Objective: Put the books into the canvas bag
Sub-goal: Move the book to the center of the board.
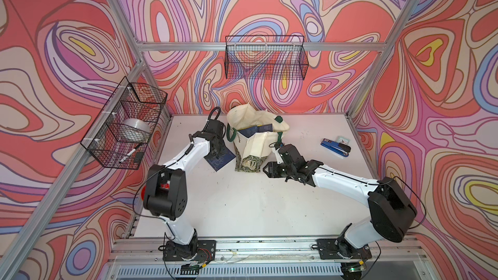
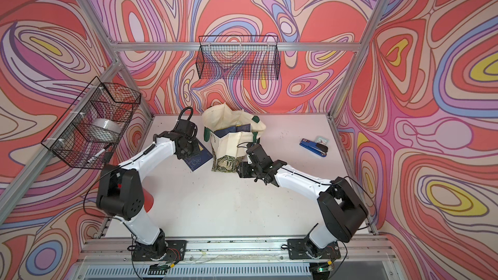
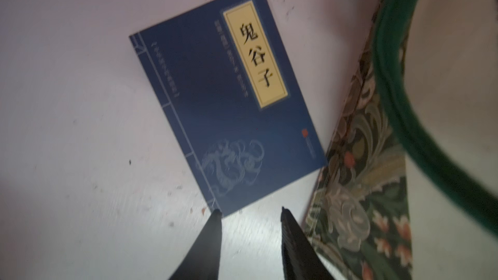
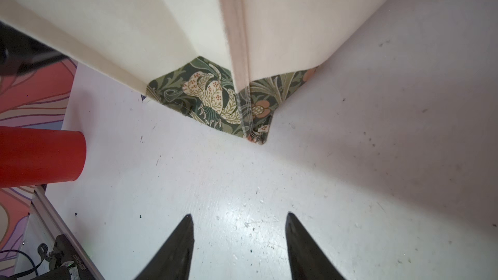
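The navy book is lying flat near the canvas bag (image 3: 323, 162), so my left gripper should push down on the book's cover (image 3: 259, 142) and slide the book toward me before picking it up.
The cream canvas bag (image 1: 253, 141) (image 2: 229, 144) stands upright mid-table, mouth open, with a green leafy base (image 4: 215, 98) (image 3: 358, 184). Two navy books (image 1: 258, 129) (image 2: 237, 130) poke up inside it. Another navy book with a yellow label (image 3: 229, 98) (image 1: 219, 161) (image 2: 198, 160) lies flat on the table just left of the bag. My left gripper (image 3: 250, 211) hovers open over that book's near corner, nothing between its fingers. On the bag's right side, my right gripper (image 4: 239, 216) (image 1: 268, 169) is open and empty, low over the table. No other books show.
A blue stapler (image 1: 335, 146) and a small card lie at the right. A red cup (image 4: 40, 157) (image 2: 148, 197) stands by the left arm's elbow. Black wire baskets hang on the back wall (image 1: 265, 57) and the left wall (image 1: 126, 125), the latter holding a tape roll.
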Controlling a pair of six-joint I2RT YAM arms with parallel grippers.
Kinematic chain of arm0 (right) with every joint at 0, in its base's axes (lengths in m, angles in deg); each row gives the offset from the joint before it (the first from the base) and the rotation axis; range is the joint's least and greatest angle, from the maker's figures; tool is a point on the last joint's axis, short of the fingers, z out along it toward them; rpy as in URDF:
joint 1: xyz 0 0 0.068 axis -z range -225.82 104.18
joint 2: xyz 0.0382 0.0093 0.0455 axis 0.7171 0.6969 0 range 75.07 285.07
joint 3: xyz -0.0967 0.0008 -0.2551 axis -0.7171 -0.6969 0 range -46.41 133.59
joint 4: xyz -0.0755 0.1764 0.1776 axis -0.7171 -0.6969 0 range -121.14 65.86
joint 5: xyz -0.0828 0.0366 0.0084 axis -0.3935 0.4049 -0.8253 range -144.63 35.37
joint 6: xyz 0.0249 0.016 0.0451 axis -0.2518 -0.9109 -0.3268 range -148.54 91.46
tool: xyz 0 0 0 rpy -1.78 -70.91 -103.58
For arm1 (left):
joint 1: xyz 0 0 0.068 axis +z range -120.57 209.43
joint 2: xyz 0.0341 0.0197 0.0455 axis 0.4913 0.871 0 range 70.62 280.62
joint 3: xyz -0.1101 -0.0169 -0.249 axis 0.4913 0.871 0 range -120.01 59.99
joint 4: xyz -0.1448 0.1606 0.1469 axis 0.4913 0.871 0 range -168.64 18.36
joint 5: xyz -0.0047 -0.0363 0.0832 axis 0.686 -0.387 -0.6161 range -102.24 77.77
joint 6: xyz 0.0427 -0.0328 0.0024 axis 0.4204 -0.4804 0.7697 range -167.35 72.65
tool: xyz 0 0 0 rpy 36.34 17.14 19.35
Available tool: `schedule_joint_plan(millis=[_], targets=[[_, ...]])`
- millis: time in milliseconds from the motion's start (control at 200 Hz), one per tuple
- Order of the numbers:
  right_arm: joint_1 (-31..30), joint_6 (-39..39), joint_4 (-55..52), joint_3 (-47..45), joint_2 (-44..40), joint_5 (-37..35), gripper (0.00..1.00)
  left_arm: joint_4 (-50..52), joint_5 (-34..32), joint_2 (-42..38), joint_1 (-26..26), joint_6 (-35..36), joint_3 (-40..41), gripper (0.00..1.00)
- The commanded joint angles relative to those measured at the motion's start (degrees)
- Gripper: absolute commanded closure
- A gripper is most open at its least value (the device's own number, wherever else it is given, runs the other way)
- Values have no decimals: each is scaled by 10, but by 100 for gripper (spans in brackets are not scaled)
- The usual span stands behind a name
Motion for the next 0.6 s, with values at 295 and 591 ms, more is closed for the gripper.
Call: schedule_joint_plan(millis=[295, 591], targets=[[-27, -31, 37, 30, 68, -25, 42, -40, 75, 112, 5, -11, 65, 70], [-30, -4, 35, 70, 96, -1, 41, -92, 55, -60, -49, -73, 336, 70]])
